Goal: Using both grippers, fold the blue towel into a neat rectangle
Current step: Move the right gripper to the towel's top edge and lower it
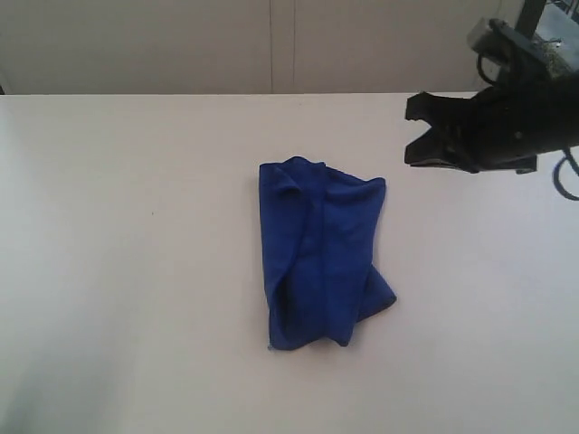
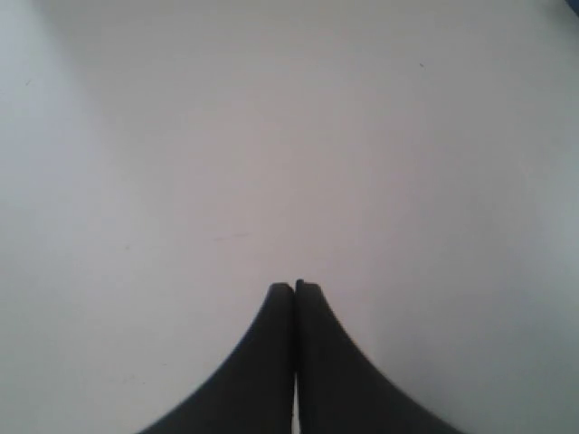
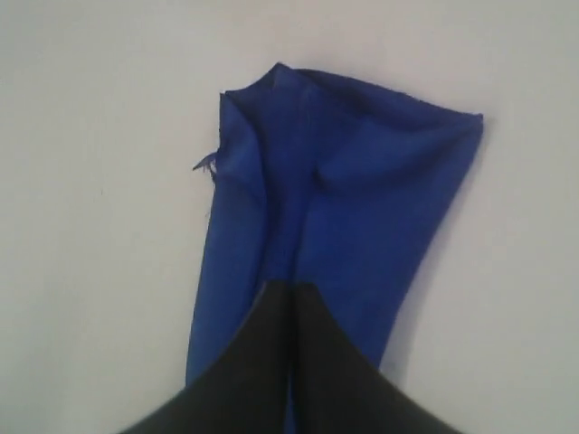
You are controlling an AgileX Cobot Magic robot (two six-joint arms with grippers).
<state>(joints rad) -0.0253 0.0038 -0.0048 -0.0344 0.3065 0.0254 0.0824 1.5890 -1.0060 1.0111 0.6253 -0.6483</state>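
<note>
The blue towel (image 1: pixel 318 249) will spread into a wide, sagging sheet when the robot lifts it, because a flap (image 1: pixel 377 294) sticks out from under loose folds.
The blue towel (image 1: pixel 321 262) lies crumpled and loosely folded in the middle of the white table (image 1: pixel 136 271), with rumpled edges and one flap sticking out at its lower right. My right gripper (image 1: pixel 412 133) hangs above the table to the towel's upper right, apart from it. In the right wrist view the towel (image 3: pixel 353 199) spreads beneath the right gripper (image 3: pixel 294 287), whose black fingers are pressed together and hold nothing. The left gripper (image 2: pixel 295 286) is shut and empty over bare table (image 2: pixel 271 136); it is outside the exterior view.
A pale wall (image 1: pixel 271 45) runs behind the table's far edge. A loose thread (image 3: pixel 204 164) sticks out of one towel hem. Bare white tabletop surrounds the towel on every side.
</note>
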